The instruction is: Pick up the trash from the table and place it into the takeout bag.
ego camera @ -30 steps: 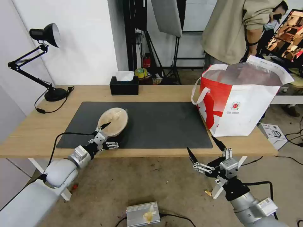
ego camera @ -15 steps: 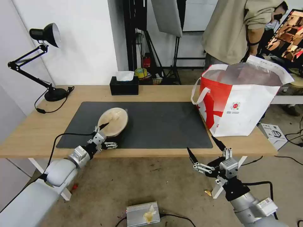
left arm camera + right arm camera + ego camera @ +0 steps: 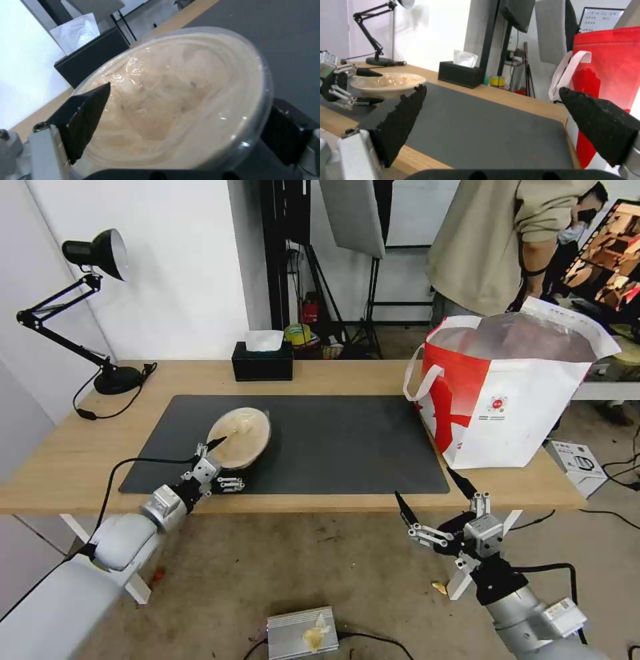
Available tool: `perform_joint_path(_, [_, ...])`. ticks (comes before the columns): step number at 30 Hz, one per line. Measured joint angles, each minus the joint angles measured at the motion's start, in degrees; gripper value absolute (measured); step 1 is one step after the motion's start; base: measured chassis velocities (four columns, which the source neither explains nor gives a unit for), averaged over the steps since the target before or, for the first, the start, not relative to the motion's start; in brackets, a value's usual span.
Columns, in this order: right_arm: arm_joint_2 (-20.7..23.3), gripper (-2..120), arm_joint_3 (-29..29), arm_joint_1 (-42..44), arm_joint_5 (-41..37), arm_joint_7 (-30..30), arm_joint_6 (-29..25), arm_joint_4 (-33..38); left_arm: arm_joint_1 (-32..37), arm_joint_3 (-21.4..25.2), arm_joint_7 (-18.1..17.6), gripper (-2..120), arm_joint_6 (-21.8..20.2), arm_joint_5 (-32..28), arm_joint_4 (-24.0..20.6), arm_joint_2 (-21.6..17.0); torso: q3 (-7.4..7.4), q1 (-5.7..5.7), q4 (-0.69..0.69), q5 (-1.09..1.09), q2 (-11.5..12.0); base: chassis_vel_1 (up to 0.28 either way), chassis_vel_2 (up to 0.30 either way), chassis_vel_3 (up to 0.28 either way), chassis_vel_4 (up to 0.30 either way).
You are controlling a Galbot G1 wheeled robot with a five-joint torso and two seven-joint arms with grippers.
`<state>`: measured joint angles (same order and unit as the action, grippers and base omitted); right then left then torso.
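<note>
Shiny creases line the hollow, so the tan oval bowl [image 3: 241, 437] should prove empty and tip steeply when I lift it by its rim.
The trash in sight is a tan oval bowl [image 3: 240, 435] on the left part of the dark mat [image 3: 347, 447] on the table [image 3: 80, 453]. My left gripper [image 3: 230, 463] is open at the bowl's near side. One finger lies over the rim and the other low beside the base. In the left wrist view the bowl [image 3: 173, 100] spans the gap between the black fingers [image 3: 85, 120]. The takeout bag [image 3: 513, 400] stands open at the table's right end. My right gripper [image 3: 424, 483] hangs open and empty just in front of the table's front edge, in front of the bag's left part.
A black tissue box [image 3: 262, 361] sits at the table's back edge and a desk lamp [image 3: 100, 313] at the back left. A person stands behind the bag. A silver box [image 3: 301, 633] lies on the floor, and a small carton [image 3: 579, 463] sits by the right table end.
My left gripper has shifted slightly left and back along the bowl's near rim. The bowl, the bag and the right arm have stayed put.
</note>
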<state>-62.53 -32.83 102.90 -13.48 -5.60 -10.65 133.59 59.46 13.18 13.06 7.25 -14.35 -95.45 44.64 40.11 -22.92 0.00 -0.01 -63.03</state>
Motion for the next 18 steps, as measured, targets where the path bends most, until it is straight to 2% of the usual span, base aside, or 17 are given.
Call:
perform_joint_path(2, [0.0, 100, 0.0, 0.0, 0.0, 0.0, 0.0, 0.0, -0.2, -0.2, 0.0, 96, 0.0, 0.0, 0.2, -0.1, 0.0, 0.0, 0.0, 0.0, 0.0, 0.0, 0.0, 0.0, 0.0])
perform_joint_path(5, [0.0, 100, 0.0, 0.0, 0.0, 0.0, 0.0, 0.0, -1.2, -0.8, -0.2, 82, 0.0, -0.1, 0.7, -0.5, 0.0, 0.0, 0.0, 0.0, 0.0, 0.0, 0.0, 0.0, 0.0])
perform_joint_path(7, [0.0, 100, 0.0, 0.0, 0.0, 0.0, 0.0, 0.0, -1.3, -0.9, -0.2, 80, 0.0, -0.1, 0.7, -0.5, 0.0, 0.0, 0.0, 0.0, 0.0, 0.0, 0.0, 0.0, 0.0])
perform_joint_path(9, [0.0, 100, 0.0, 0.0, 0.0, 0.0, 0.0, 0.0, -1.7, -1.2, -0.2, 70, 0.0, -0.3, 0.9, -0.6, 0.0, 0.0, 0.0, 0.0, 0.0, 0.0, 0.0, 0.0, 0.0])
perform_joint_path(10, [0.0, 100, 0.0, 0.0, 0.0, 0.0, 0.0, 0.0, -1.7, -1.2, -0.2, 70, 0.0, -0.3, 0.9, -0.6, 0.0, 0.0, 0.0, 0.0, 0.0, 0.0, 0.0, 0.0, 0.0])
perform_joint_path(13, [0.0, 100, 0.0, 0.0, 0.0, 0.0, 0.0, 0.0, -2.1, -1.9, -0.2, 51, 0.0, -1.0, 1.0, -0.5, 0.0, 0.0, 0.0, 0.0, 0.0, 0.0, 0.0, 0.0, 0.0])
perform_joint_path(14, [0.0, 100, 0.0, 0.0, 0.0, 0.0, 0.0, 0.0, -2.1, -1.9, -0.2, 51, 0.0, -1.0, 1.0, -0.5, 0.0, 0.0, 0.0, 0.0, 0.0, 0.0, 0.0, 0.0, 0.0])
perform_joint_path(17, [0.0, 100, 0.0, 0.0, 0.0, 0.0, 0.0, 0.0, -2.1, -2.1, -0.2, 38, 0.0, -1.4, 1.0, -0.5, 0.0, 0.0, 0.0, 0.01, 0.0, 0.0, 0.0, 0.0, 0.0])
perform_joint_path(18, [0.0, 100, 0.0, 0.0, 0.0, 0.0, 0.0, 0.0, -2.1, -2.1, -0.2, 38, 0.0, -1.4, 1.0, -0.5, 0.0, 0.0, 0.0, 0.01, 0.0, 0.0, 0.0, 0.0, 0.0])
